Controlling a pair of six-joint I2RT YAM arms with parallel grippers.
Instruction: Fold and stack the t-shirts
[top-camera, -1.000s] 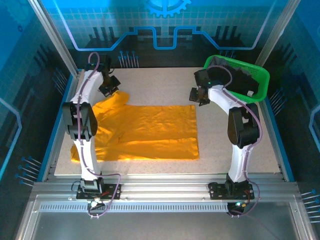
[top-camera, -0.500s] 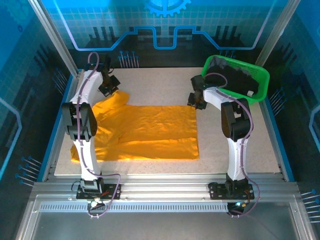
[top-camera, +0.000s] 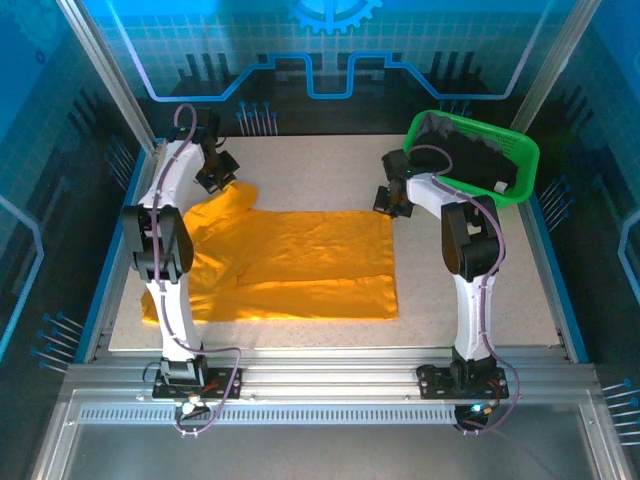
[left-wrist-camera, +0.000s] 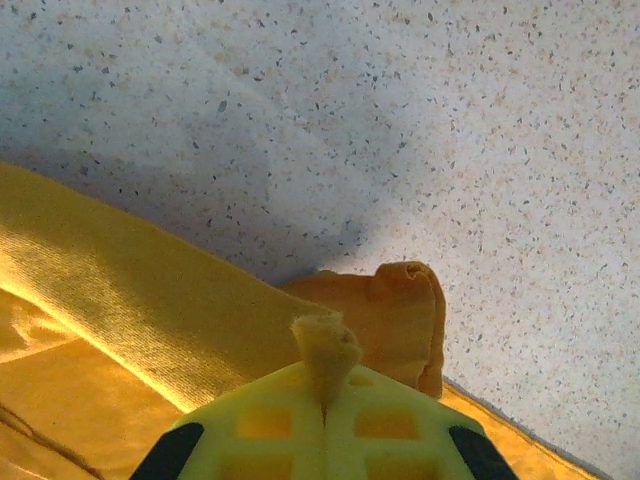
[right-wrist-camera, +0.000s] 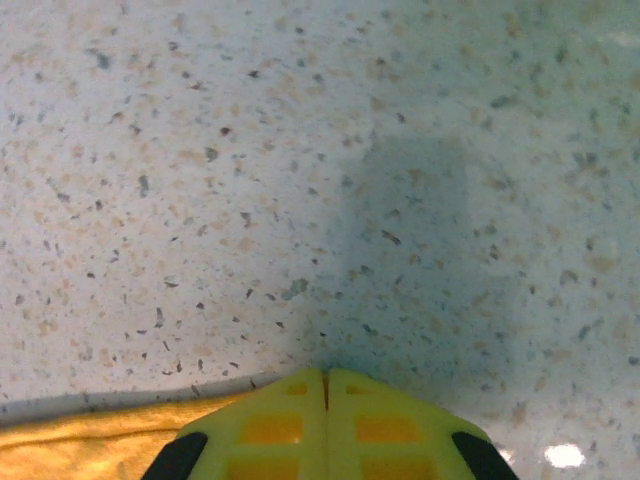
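Note:
Next, I fold the sleeve end (top-camera: 238, 196) in my left gripper back toward the t-shirt's near edge (top-camera: 207, 305), because it sticks out past the t-shirt's far edge.
The orange-yellow t-shirt (top-camera: 300, 265) lies spread across the table, its sleeve end bunched at the far left. My left gripper (top-camera: 215, 180) is over that far left part, shut on a pinched tuft of the orange fabric (left-wrist-camera: 325, 340); its closed tips (left-wrist-camera: 323, 378) show in the left wrist view. My right gripper (top-camera: 392, 200) is low at the shirt's far right corner with its jaws shut (right-wrist-camera: 325, 377). The shirt's edge (right-wrist-camera: 90, 440) runs in under its fingers. Black t-shirts (top-camera: 470, 155) lie heaped in the basket.
The green mesh basket (top-camera: 527, 160) stands at the far right corner of the table, just behind the right arm. Bare speckled tabletop (top-camera: 320, 170) lies beyond the shirt, and more (top-camera: 470, 300) to its right. Blue enclosure walls surround the table.
My right gripper has dropped onto the shirt's far right corner and closed its jaws there. The left gripper keeps its hold and has hardly moved.

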